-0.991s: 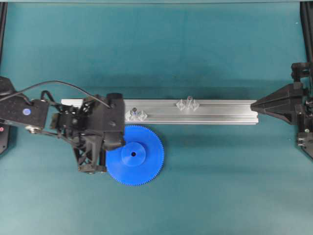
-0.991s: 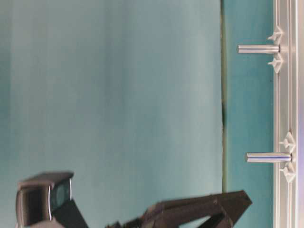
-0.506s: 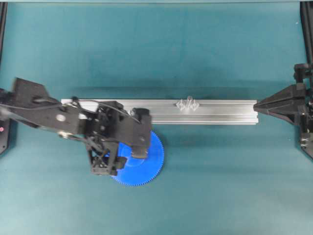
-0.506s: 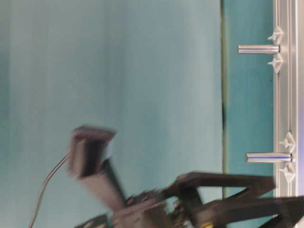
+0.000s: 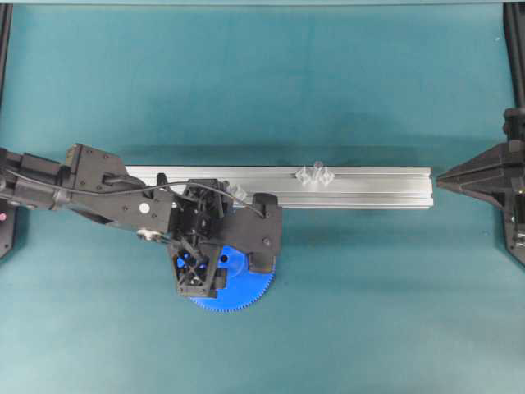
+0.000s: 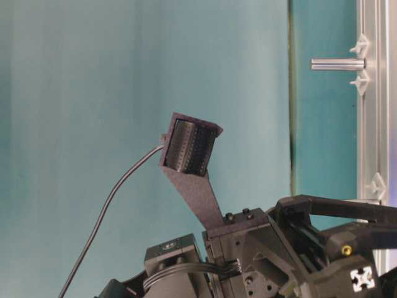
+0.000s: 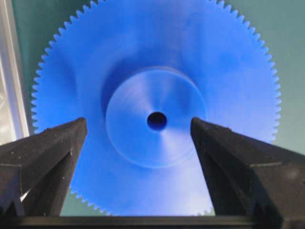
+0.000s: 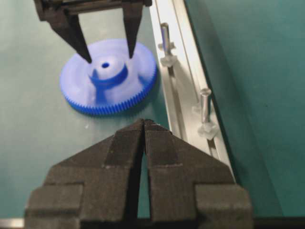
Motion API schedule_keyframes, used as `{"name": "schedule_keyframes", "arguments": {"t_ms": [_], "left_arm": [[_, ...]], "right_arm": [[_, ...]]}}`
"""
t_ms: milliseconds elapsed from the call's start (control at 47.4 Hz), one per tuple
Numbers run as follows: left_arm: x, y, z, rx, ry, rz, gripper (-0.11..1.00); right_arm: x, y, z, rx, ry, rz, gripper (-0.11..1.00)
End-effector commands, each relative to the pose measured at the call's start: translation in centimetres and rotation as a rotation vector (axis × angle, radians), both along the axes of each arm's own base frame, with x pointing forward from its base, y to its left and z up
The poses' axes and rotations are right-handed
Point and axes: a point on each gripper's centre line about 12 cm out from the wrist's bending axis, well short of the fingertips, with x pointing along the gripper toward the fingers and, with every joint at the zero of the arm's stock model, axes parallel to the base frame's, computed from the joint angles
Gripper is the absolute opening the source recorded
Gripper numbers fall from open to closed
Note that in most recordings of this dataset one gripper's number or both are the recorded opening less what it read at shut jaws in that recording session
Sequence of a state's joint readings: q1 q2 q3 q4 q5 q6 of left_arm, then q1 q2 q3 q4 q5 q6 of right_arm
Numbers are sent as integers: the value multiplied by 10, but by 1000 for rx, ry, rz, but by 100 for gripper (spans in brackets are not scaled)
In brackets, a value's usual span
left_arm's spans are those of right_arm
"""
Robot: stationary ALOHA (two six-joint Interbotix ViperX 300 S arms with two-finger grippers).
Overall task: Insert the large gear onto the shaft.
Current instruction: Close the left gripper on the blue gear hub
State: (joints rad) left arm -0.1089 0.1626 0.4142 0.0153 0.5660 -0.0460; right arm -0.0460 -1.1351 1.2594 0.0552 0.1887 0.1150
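The centre hole (image 5: 223, 258) looks black instead of teal, so I should expect to find a dark-dotted marker hidden under the large gear (image 5: 234, 289) once I lift it.
The large gear (image 5: 250, 289) lies flat on the teal mat just in front of the rail, bright blue with a raised hub and a small centre hole. My left gripper (image 7: 138, 121) is open above it. One of the fingers (image 7: 57, 148) stands on each side of the hub, with a gap at the left side in the left wrist view, where the right finger overlaps the hub's edge. The right wrist view shows the same gear (image 8: 108, 83) with the left gripper (image 8: 108, 57) straddling its hub. The shaft (image 5: 316, 174) stands upright on the rail, to the right of the gear, and it is also seen as the shaft (image 8: 205, 107) and the shaft (image 6: 338, 63). My right gripper (image 8: 144, 121) is shut and empty at the rail's right end.
A long aluminium rail (image 5: 369, 189) runs across the middle of the mat. A second pin (image 8: 164, 38) stands on it close behind the gear, mostly hidden under my left arm (image 5: 123, 201) in the overhead view. Dark frame posts stand at both side edges.
My left arm has swung right over the gear and its gripper has opened around the hub, hiding the nearer pin. My right gripper has drawn back slightly to the right.
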Motion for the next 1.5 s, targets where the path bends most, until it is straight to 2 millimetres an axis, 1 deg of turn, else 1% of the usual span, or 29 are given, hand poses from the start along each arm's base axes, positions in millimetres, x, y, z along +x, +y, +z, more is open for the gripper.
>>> {"name": "schedule_keyframes", "arguments": {"t_ms": [0, 148, 632, 864, 1075, 1476], "left_arm": [[5, 1, 11, -12, -34, 22, 92], [4, 0, 6, -28, -19, 60, 92], [4, -1, 0, -27, -2, 58, 92], [4, -7, -5, -23, 7, 40, 92], [4, -13, -4, -24, 4, 26, 92], [6, -13, 0, -27, -5, 27, 92]], "right_arm": [[2, 0, 3, 13, -4, -5, 8], [2, 0, 3, 13, -4, -5, 8], [1, 0, -1, 13, 3, -6, 8], [0, 0, -3, 13, 6, -6, 8], [-1, 0, -5, 14, 9, -6, 8], [-2, 0, -4, 13, 3, -6, 8]]}}
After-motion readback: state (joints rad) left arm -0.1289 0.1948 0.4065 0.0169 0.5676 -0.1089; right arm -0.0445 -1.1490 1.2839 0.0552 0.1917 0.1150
